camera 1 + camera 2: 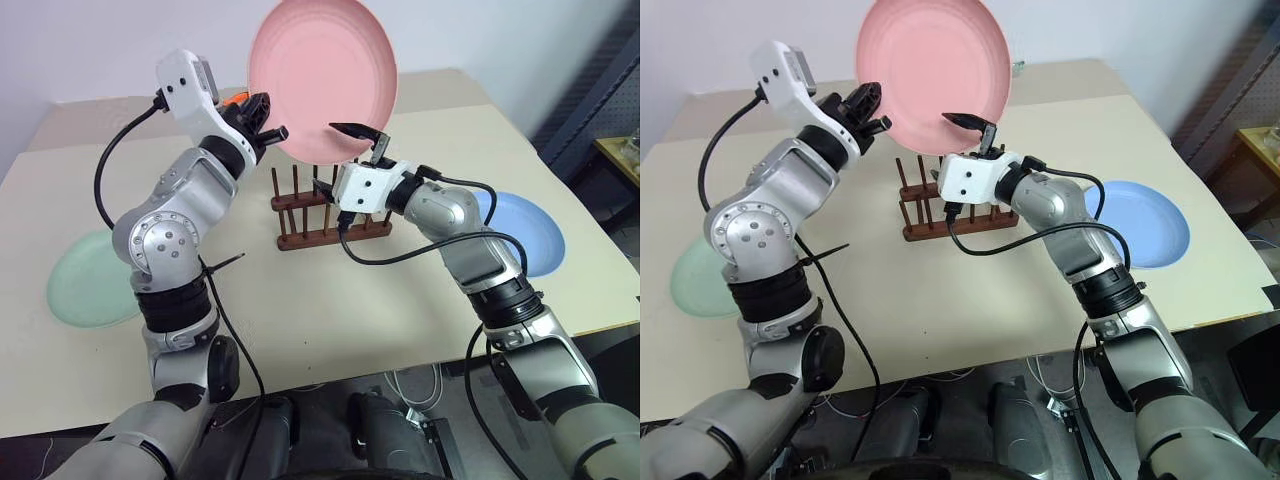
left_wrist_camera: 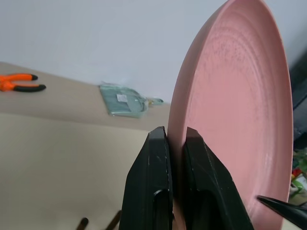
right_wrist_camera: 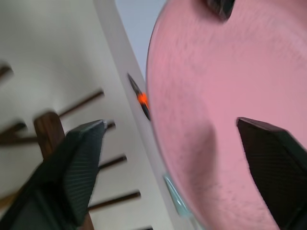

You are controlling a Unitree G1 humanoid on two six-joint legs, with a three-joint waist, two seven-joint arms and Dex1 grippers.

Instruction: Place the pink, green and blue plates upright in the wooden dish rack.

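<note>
The pink plate's broad side (image 1: 320, 72) is standing across the dish rack's slots, so my right gripper needs to take the plate's lower rim (image 1: 338, 160) from my left gripper and turn the plate edge-on.
The pink plate (image 1: 322, 75) is held upright in the air above the wooden dish rack (image 1: 330, 215). My left gripper (image 1: 268, 128) is shut on its left rim, and the left wrist view shows both fingers (image 2: 153, 182) pinching the edge of the pink plate (image 2: 235, 120). From the right, my right gripper (image 1: 330, 157) stands open with its jaws straddling the plate's lower rim, one finger (image 3: 268, 158) across the plate's face. The green plate (image 1: 90, 280) lies flat at the table's left edge. At the right, the blue plate (image 1: 525, 230) lies flat behind my right arm.
Orange-handled pliers (image 2: 19, 82) and a small teal packet (image 2: 122, 100) lie near the table's far edge by the wall. A dark shelf frame (image 1: 600, 90) stands beyond the table's right side. Cables hang from both wrists.
</note>
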